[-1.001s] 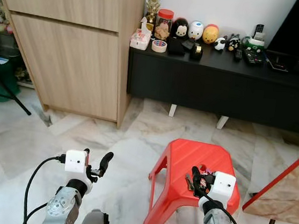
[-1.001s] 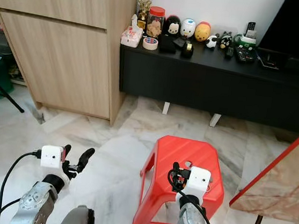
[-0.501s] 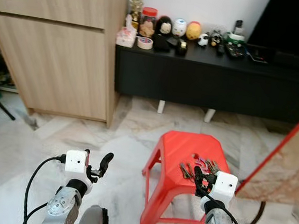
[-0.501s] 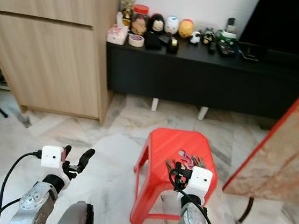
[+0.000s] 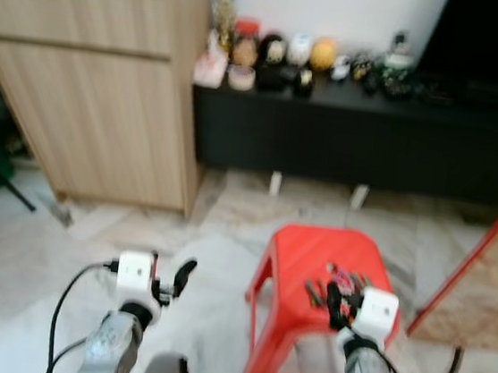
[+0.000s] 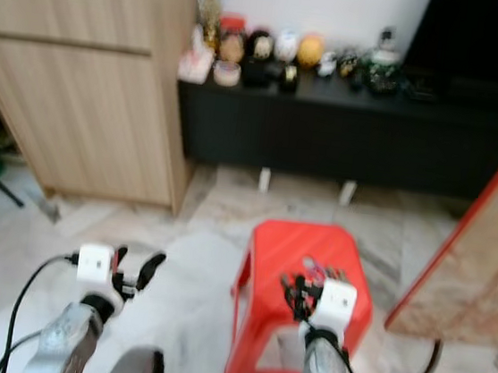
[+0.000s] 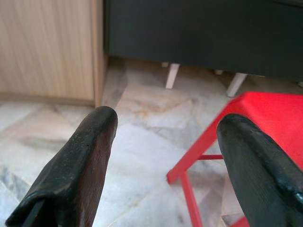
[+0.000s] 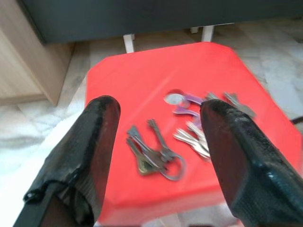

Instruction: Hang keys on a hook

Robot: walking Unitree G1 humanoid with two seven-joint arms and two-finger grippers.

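Note:
My gripper will bring the other keys along, dangling, when I lift a key, since a shared ring joins the plain metal keys.
Three bunches of keys lie on a red plastic stool, with a purple tag among them. My right gripper hovers open just above the near part of the stool's seat. In the right wrist view, the keys lie on the seat between and just beyond its two black fingers. My left gripper is open too, held over the marble floor to the left of the stool, with nothing between its fingers. The eye views are blurred.
A light wooden cabinet stands at the back left. A low black console with toys, a jar and a tape roll runs along the wall. A red-edged marble tabletop juts in at the right. Dark tripod legs stand far left.
The whole picture has shifted and blurred, so the camera has moved. The keys now show beyond the right gripper. Both grippers keep their open pose.

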